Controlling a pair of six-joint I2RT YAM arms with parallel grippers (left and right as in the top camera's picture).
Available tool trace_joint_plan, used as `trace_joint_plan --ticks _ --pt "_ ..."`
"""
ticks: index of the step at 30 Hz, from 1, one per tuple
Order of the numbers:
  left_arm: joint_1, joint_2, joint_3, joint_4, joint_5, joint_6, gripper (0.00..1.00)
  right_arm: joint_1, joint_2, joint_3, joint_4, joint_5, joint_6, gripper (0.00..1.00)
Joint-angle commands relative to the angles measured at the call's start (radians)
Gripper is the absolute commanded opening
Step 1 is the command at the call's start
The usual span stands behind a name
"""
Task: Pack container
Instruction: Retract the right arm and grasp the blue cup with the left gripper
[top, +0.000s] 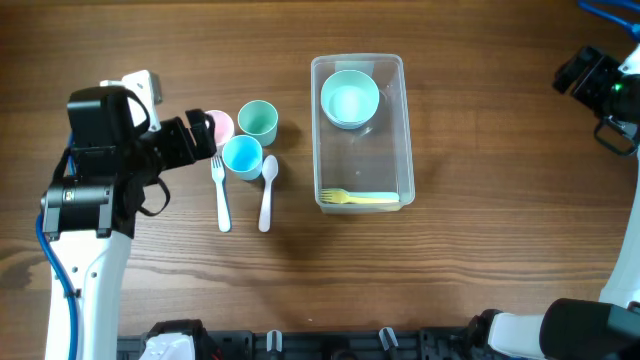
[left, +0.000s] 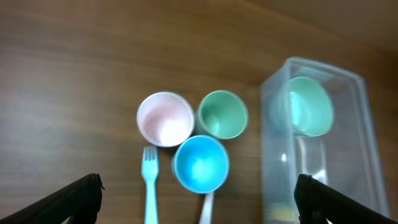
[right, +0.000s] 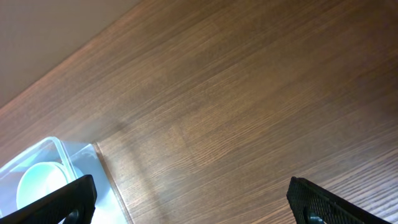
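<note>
Next, my left gripper picks up the blue cup and puts it next to the pale green bowl, because the cups are across the container from my right gripper.
The clear plastic container stands at the table's middle, holding a pale green bowl and a yellow fork. It also shows in the left wrist view and the right wrist view. Left of it stand a pink cup, a green cup and a blue cup, with a light blue fork and a white spoon. My left gripper is open and empty, hovering left of the cups. My right gripper is open and empty at the far right.
The bare wood table stretches right of the container. Black fixtures line the front edge. My right arm's base sits at the lower right.
</note>
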Motion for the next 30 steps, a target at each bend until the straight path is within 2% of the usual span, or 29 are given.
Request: trace_joint_plan --ticks 1,3,7,9,13,14,16,19,27,29,30 --pt "0.006 0.058 0.048 -0.035 0.024 -0.101 0.99 0.000 0.011 0.001 0.000 -0.005 0.018 1.00" --pt "0.005 0.123 0.071 -0.066 0.025 -0.104 0.99 0.000 0.011 0.001 -0.001 -0.005 0.018 1.00" --pt "-0.045 0.385 0.099 -0.136 0.047 -0.152 0.99 0.000 0.011 0.001 0.000 -0.005 0.018 1.00" --pt "-0.080 0.472 0.099 -0.142 0.042 -0.175 0.87 0.000 0.011 0.001 -0.001 -0.005 0.018 1.00" --pt "-0.127 0.577 0.099 -0.138 -0.037 -0.209 0.84 0.000 0.011 0.001 -0.001 -0.005 0.018 1.00" --pt "-0.129 0.594 0.099 -0.132 -0.042 -0.209 0.82 0.000 0.011 0.001 0.000 -0.005 0.018 1.00" --pt "-0.129 0.612 0.099 -0.126 -0.093 -0.214 0.69 0.000 0.011 0.001 -0.001 -0.005 0.018 1.00" --pt "-0.129 0.618 0.099 -0.115 -0.179 -0.227 0.61 0.000 0.011 0.001 -0.001 -0.005 0.018 1.00" --pt "-0.130 0.657 0.099 -0.072 -0.137 -0.227 0.34 0.000 0.011 0.001 -0.001 -0.005 0.018 1.00" --pt "-0.130 0.674 0.099 -0.062 -0.137 -0.227 0.31 0.000 0.011 0.001 -0.001 -0.005 0.018 1.00" --pt "-0.130 0.676 0.099 -0.058 -0.137 -0.227 0.25 0.000 0.011 0.001 -0.001 -0.005 0.018 1.00"
